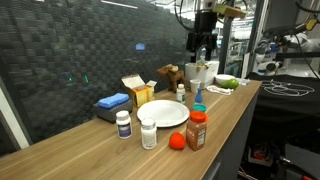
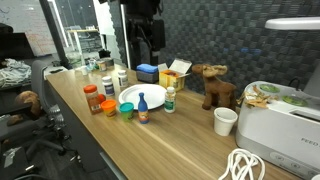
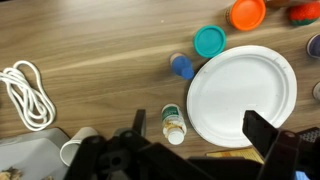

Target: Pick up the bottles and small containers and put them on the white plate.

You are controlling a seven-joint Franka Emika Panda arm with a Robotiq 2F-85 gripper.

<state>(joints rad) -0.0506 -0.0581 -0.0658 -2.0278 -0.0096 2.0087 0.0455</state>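
Note:
The green-labelled bottle [image 3: 173, 122] is standing upright and lined up with my open fingers, so my gripper goes on going down toward its white cap [image 3: 175, 135] until the fingers are on both sides of the cap, and then close.
The white plate [image 3: 243, 95] lies bare on the wooden table [image 3: 90, 50]. In the wrist view a green-labelled bottle [image 3: 174, 123] stands just left of its rim, and a small blue-capped bottle [image 3: 182, 66] stands just off its upper left edge. An orange spice jar [image 1: 196, 130], two white pill bottles [image 1: 148, 133] [image 1: 123, 124] and a small red piece [image 1: 177, 141] stand near the plate [image 1: 165, 113]. My gripper [image 3: 198, 122] hangs high above the plate's left rim, open and empty, also seen in both exterior views [image 1: 203, 45] [image 2: 150, 38].
A teal lid [image 3: 209, 41] and an orange lid [image 3: 247, 13] lie beyond the plate. A yellow box [image 2: 180, 75], dark grey box [image 2: 148, 71], moose toy [image 2: 215, 87], white cup [image 2: 226, 121], white appliance [image 2: 285, 120] and coiled cable [image 3: 25, 90] surround it.

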